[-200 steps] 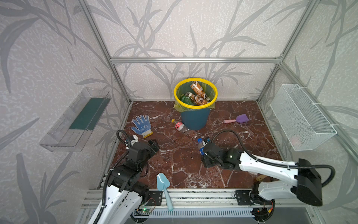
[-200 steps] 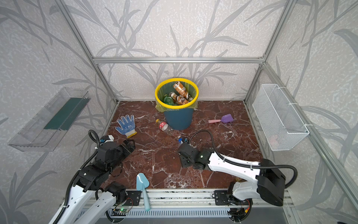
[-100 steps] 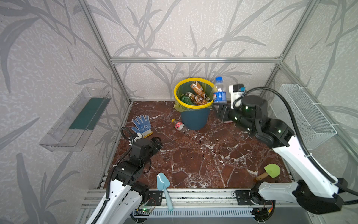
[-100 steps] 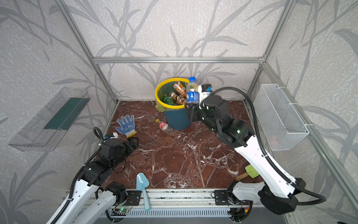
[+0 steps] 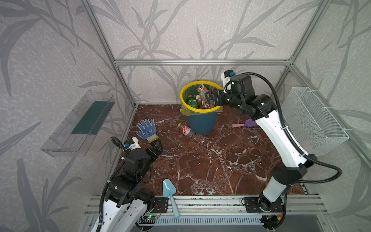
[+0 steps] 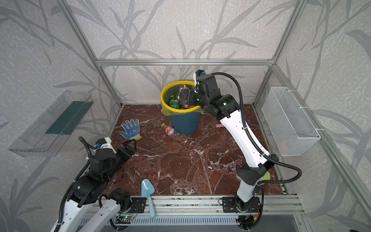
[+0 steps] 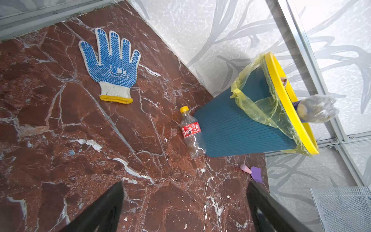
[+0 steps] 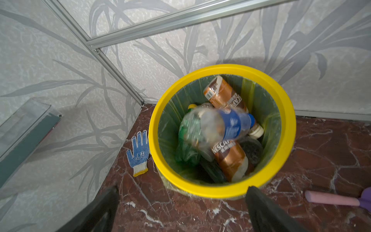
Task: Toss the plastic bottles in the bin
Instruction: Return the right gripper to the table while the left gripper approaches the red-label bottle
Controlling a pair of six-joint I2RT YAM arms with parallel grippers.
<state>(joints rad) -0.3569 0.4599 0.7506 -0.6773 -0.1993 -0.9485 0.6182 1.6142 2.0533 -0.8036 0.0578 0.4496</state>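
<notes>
The bin (image 5: 203, 123) is in between my right gripper and the red-labelled bottle. My left gripper should grab the bottle (image 5: 186, 130) by its label before throwing it in.
The bin (image 5: 201, 122) stands at the back, teal with a yellow rim (image 8: 220, 190) and several plastic bottles inside, brown-wrapped ones (image 8: 230, 160) and a green one (image 5: 191, 101). My right gripper (image 5: 212, 98) hovers over its right rim, open and empty (image 8: 182, 192). A clear blue-labelled bottle (image 8: 220, 128) is blurred in mid-fall just inside the rim. It also shows in the left wrist view as a blurred bottle (image 7: 315, 109). A red-labelled bottle (image 5: 185, 130) lies on the floor against the bin's left side (image 7: 191, 132). My left gripper (image 5: 156, 145) hovers well above the table at the front left, open and empty (image 7: 184, 186).
A blue-dotted glove (image 5: 147, 129) lies left of the bin. A purple and pink scoop (image 5: 244, 124) lies to its right, a light blue scoop (image 5: 169, 192) at the front edge, a green one (image 6: 266, 176) behind the right arm. Wire basket (image 5: 315, 118) hangs right, clear tray (image 5: 80, 122) left.
My right arm carried the blue-labelled bottle from the floor up to the bin and opened; the bottle now drops inside. The left gripper opened slightly wider and barely moved.
</notes>
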